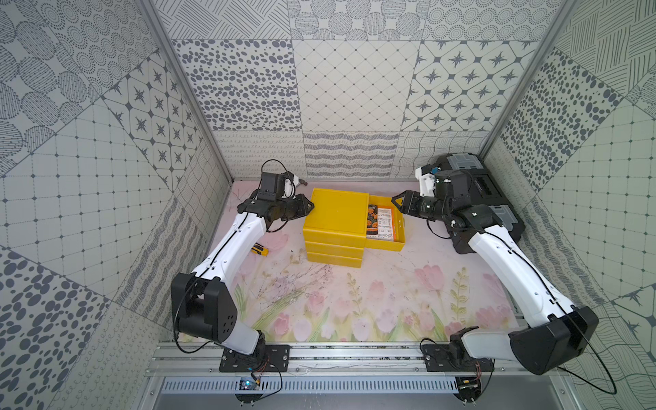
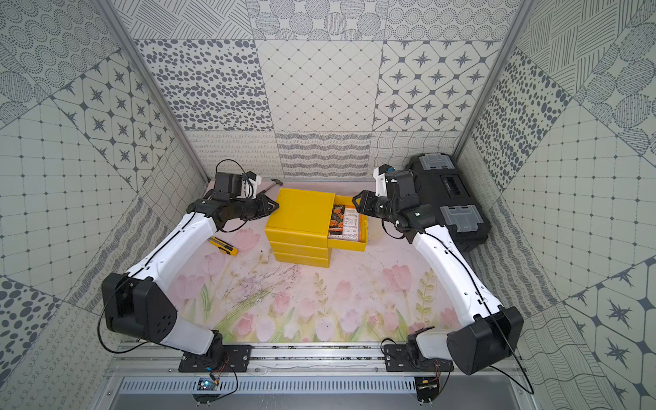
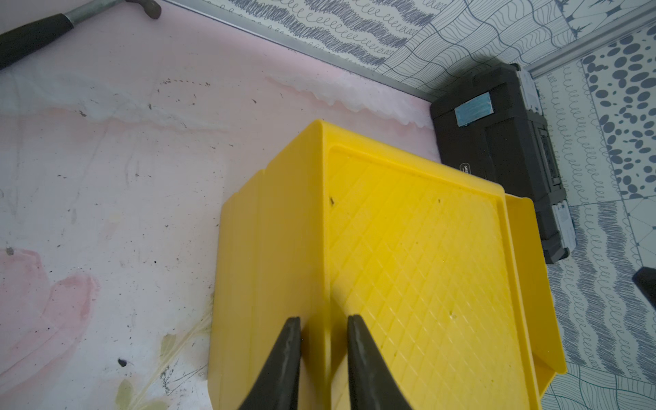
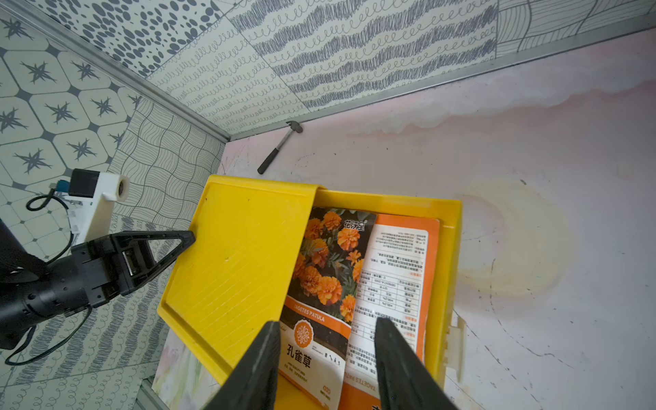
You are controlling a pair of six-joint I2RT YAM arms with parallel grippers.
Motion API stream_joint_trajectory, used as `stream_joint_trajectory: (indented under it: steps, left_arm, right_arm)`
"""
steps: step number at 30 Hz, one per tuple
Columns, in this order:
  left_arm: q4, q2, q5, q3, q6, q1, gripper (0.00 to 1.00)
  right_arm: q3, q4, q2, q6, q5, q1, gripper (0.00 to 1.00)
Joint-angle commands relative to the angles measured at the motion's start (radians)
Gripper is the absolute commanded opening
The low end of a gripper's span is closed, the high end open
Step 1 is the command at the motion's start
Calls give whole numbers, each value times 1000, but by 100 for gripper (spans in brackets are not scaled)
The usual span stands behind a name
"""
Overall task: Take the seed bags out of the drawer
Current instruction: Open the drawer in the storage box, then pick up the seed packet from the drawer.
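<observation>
I expect the marigold seed bag to come free by itself when I lift it, because the marigold seed bag's long edge (image 4: 359, 288) lies over the white-backed one.
A yellow drawer cabinet (image 1: 335, 213) (image 2: 301, 213) stands mid-table, its top drawer (image 1: 385, 245) (image 4: 451, 248) pulled out to the right. Two seed bags lie in it: one shows orange marigolds (image 4: 326, 262) (image 1: 372, 220), the other its white printed back with an orange border (image 4: 394, 277) (image 1: 386, 222). My right gripper (image 1: 394, 205) (image 4: 326, 321) hovers open over the drawer's outer end, nothing between its fingers. My left gripper (image 1: 313, 205) (image 3: 323, 319) sits at the cabinet's upper left edge, jaws slightly apart and straddling that edge.
A black toolbox (image 1: 475, 188) (image 3: 497, 142) fills the back right corner, close behind my right arm. A hammer (image 2: 271, 184) (image 4: 278, 147) lies at the back left. A yellow utility knife (image 1: 260, 249) lies left of the cabinet. The lower drawers (image 1: 333, 252) are closed.
</observation>
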Motion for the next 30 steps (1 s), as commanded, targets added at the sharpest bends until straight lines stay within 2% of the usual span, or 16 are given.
stream_joint_trajectory:
  steps: [1, 20, 26, 30]
  left_arm:
    - [-171, 13, -39, -24, 34, -3, 26]
    - [-148, 2, -27, -50, 16, -4, 26]
    - [-148, 3, -21, -48, 16, -4, 26]
    - [-146, 3, -19, -48, 15, -3, 26]
  right_arm:
    - [13, 23, 60, 18, 69, 46, 48]
    - [83, 17, 289, 30, 161, 102, 47]
    - [107, 10, 335, 30, 175, 111, 45]
    - [122, 7, 362, 33, 165, 114, 40]
